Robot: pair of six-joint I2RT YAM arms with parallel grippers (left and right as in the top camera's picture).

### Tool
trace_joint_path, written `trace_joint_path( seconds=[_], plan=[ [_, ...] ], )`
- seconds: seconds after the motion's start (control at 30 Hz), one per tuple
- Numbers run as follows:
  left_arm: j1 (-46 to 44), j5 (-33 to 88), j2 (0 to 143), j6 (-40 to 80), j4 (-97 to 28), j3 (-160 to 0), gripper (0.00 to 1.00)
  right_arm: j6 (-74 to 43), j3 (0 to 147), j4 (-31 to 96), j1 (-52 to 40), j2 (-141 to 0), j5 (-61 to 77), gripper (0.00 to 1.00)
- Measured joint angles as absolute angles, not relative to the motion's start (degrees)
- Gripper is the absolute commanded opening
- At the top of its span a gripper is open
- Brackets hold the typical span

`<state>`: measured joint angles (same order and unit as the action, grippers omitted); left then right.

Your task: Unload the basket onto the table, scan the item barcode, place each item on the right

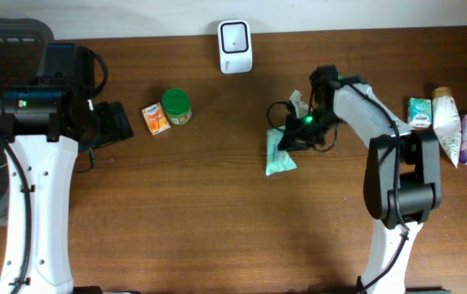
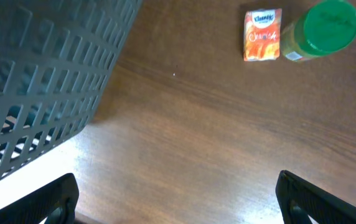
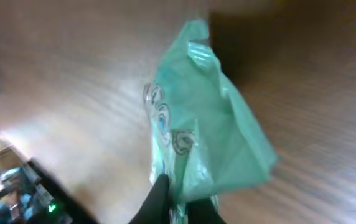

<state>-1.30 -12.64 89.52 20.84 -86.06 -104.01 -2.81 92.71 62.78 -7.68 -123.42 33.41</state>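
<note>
Next, my right gripper lays the packet down (image 1: 279, 157) and takes it with the barcode showing, since the packet hangs crumpled (image 3: 206, 124) from my fingers with its barcode hidden.
The item is a mint-green plastic packet (image 1: 280, 157) lying near the table's middle. My right gripper (image 1: 289, 137) is shut on its upper edge. In the right wrist view the packet (image 3: 209, 130) hangs crumpled past the dark fingertips (image 3: 159, 199), and my right gripper (image 3: 181, 208) pinches its seam. I see no barcode on it. My left gripper (image 1: 116, 122) stands at the left, open. In the left wrist view my left gripper (image 2: 178, 202) is spread wide over bare wood with nothing between the fingers (image 2: 41, 202).
A white scanner-like device (image 1: 235, 46) stands at the back centre. An orange carton (image 1: 156, 118) and a green-lidded jar (image 1: 176, 106) sit left of centre. A grey basket (image 2: 41, 74) is at the far left. More packets (image 1: 450, 126) lie at the right edge.
</note>
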Motion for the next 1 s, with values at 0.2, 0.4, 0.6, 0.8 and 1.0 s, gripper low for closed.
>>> trace_joint_path(
  seconds=[0.2, 0.4, 0.6, 0.8, 1.0],
  plan=[
    [-1.30, -12.64, 89.52, 20.84, -86.04, -104.01, 0.99, -6.46, 104.31, 70.91, -15.42, -123.48, 7.97, 0.42],
    [-1.30, -12.64, 89.52, 20.84, -86.04, -104.01, 0.99, -5.06, 104.31, 70.94, -9.15, -123.48, 12.29, 1.00],
    [-1.30, -12.64, 89.52, 20.84, -86.11, -104.01, 0.99, 6.17, 91.39, 59.92, 1.58, -123.50, 28.51, 0.95],
    [-1.30, -12.64, 89.52, 20.84, -86.06, -104.01, 0.99, 6.70, 80.62, 46.00, -2.20, -122.02, 41.56, 0.04],
    [-1.30, -12.67, 89.52, 20.84, -86.02, -104.01, 0.99, 0.84, 86.48, 53.56, -3.68, -122.26, 33.23, 0.04]
  ],
)
